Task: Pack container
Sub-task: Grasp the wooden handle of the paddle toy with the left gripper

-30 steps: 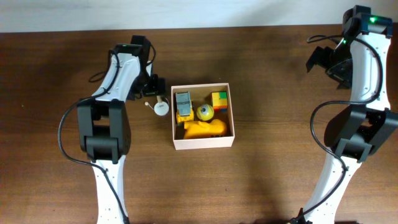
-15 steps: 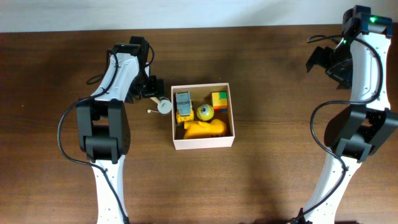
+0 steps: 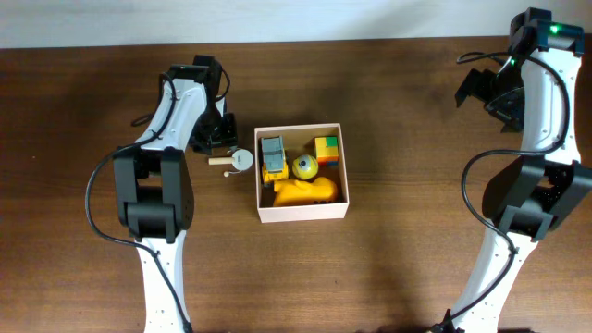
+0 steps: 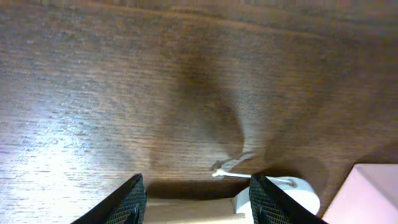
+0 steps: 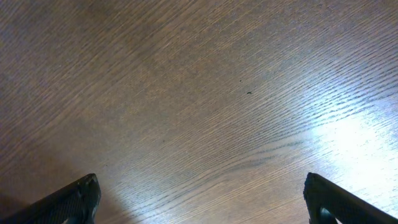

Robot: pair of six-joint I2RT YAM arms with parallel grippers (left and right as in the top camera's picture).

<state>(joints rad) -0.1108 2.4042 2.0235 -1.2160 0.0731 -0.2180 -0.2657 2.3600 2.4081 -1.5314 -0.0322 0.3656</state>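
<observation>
The disc toy's wooden handle [image 4: 189, 211] reaches from one finger of my left gripper to the other, so I should turn the gripper and pinch across the handle's narrow width [image 3: 220, 161].
The container [image 3: 302, 215] is a square white box at the table's middle; its corner also shows in the left wrist view [image 4: 373, 193]. It holds a grey and yellow truck [image 3: 272, 157], a yellow ball [image 3: 305, 167], a coloured block [image 3: 326, 150] and a yellow toy [image 3: 301, 191]. A toy with a white disc [image 3: 241, 159] and a wooden handle [image 4: 193, 211] lies on the table just left of the box. My left gripper [image 4: 198, 200] is open with the handle lying between its fingers. My right gripper [image 5: 202, 199] is open and empty over bare table at the far right [image 3: 474, 91].
A thin white string [image 4: 233, 168] trails from the disc toy across the wood. The dark wooden table [image 3: 416, 268] reaches to a pale strip at the back edge [image 3: 296, 18].
The disc toy has turned beside the box; its handle now lies flat pointing left. The left gripper has shifted slightly. The right arm has not moved.
</observation>
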